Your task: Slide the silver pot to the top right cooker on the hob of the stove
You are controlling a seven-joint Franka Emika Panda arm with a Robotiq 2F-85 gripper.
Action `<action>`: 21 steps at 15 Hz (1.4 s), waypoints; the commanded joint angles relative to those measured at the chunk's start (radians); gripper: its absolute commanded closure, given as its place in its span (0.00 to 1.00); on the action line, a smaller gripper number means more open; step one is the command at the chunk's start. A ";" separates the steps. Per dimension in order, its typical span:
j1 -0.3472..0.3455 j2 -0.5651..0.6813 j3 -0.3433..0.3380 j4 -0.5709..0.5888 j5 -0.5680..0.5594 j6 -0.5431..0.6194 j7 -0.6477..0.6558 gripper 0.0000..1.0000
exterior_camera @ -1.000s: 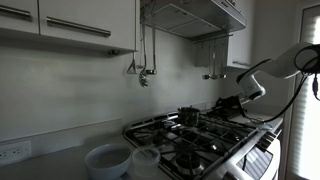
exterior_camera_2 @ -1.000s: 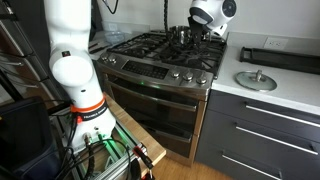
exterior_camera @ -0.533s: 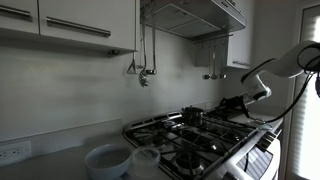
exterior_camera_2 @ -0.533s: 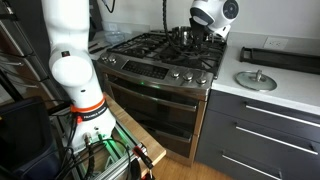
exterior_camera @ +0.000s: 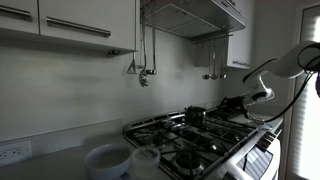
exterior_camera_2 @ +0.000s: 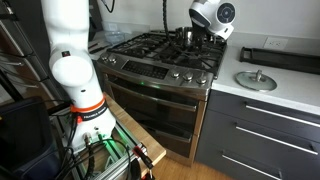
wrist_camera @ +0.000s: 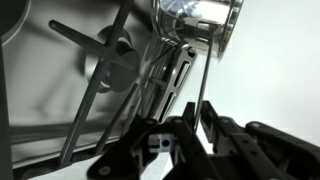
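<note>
I should go on sliding the silver pot with my gripper until it is over its cooker, because the pot is upright on the black grates with its handle point(wrist_camera: 207, 70) in my fingers.
The silver pot point(exterior_camera: 196, 116) stands on the black grates of the hob point(exterior_camera: 216, 141), toward the back right part of the stove point(exterior_camera_2: 160, 88), where it also shows point(exterior_camera_2: 186, 36). In the wrist view the shiny pot point(wrist_camera: 196, 24) is at the top, and its thin handle point(wrist_camera: 198, 88) runs down into my gripper point(wrist_camera: 190, 126). The jaws are shut on that handle. In both exterior views the gripper point(exterior_camera: 229, 104) point(exterior_camera_2: 202, 30) is right beside the pot. The burner under the pot is hidden by the grate and the pot.
Two white bowl-like containers point(exterior_camera: 105, 160) point(exterior_camera: 146, 160) stand on the counter by the hob's near end. A round lid point(exterior_camera_2: 256, 80) and a black tray point(exterior_camera_2: 290, 56) lie on the counter beside the stove. A range hood point(exterior_camera: 196, 16) hangs above.
The pot and my gripper have slid a little along the grates, rightward in the darker exterior view. The grip on the handle is unchanged.
</note>
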State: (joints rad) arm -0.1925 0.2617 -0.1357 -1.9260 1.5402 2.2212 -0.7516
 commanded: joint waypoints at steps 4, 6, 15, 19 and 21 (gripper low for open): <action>0.011 0.001 -0.008 0.001 0.018 0.013 -0.003 0.87; 0.012 0.001 -0.007 0.000 0.019 0.013 -0.003 0.87; -0.004 0.070 -0.028 0.083 0.141 0.140 -0.006 0.97; -0.003 0.103 -0.036 0.112 0.191 0.190 -0.002 0.97; -0.004 0.120 -0.040 0.123 0.211 0.198 -0.005 0.97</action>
State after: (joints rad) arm -0.1964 0.3432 -0.1681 -1.8365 1.7072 2.3824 -0.7524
